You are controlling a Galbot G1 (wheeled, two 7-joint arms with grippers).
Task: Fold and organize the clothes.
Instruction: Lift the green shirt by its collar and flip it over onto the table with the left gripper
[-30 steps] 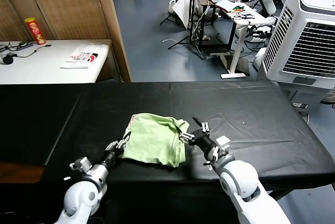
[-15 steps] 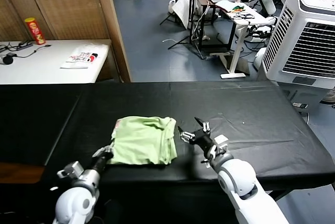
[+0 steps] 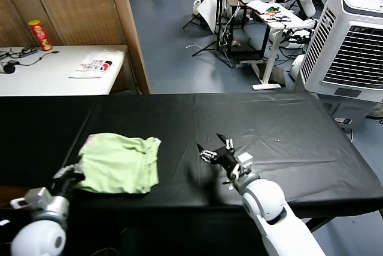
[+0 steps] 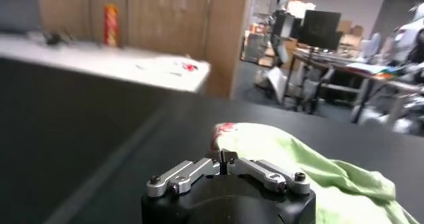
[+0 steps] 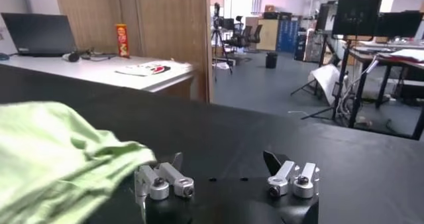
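Next, I carry the shirt's red-pink edge (image 3: 88,142) back over the shirt toward the table's middle (image 3: 184,153) with my left gripper, because that edge is far from my right gripper.
The clothes are one pale lime-green shirt (image 3: 121,163), lying folded in a loose bundle on the left part of the black table (image 3: 281,127). My left gripper (image 3: 73,173) is at the shirt's near left corner, shut on the fabric edge. In the left wrist view the pinched fingers (image 4: 222,158) sit against the shirt (image 4: 305,169), by its red-pink patch (image 4: 223,128). My right gripper (image 3: 213,151) hovers open over bare table, well right of the shirt. The right wrist view shows that gripper (image 5: 225,164) with nothing between its fingers and the shirt (image 5: 53,156) off to one side.
A white side table (image 3: 36,79) at the far left carries a red can (image 3: 40,34), cables and a white packet (image 3: 93,63). A wooden partition (image 3: 78,5) stands behind it. A large air cooler (image 3: 353,40) stands past the table's right end.
My left gripper has closed on the shirt and dragged it leftward across the table. The right gripper stayed open and shifted slightly left.
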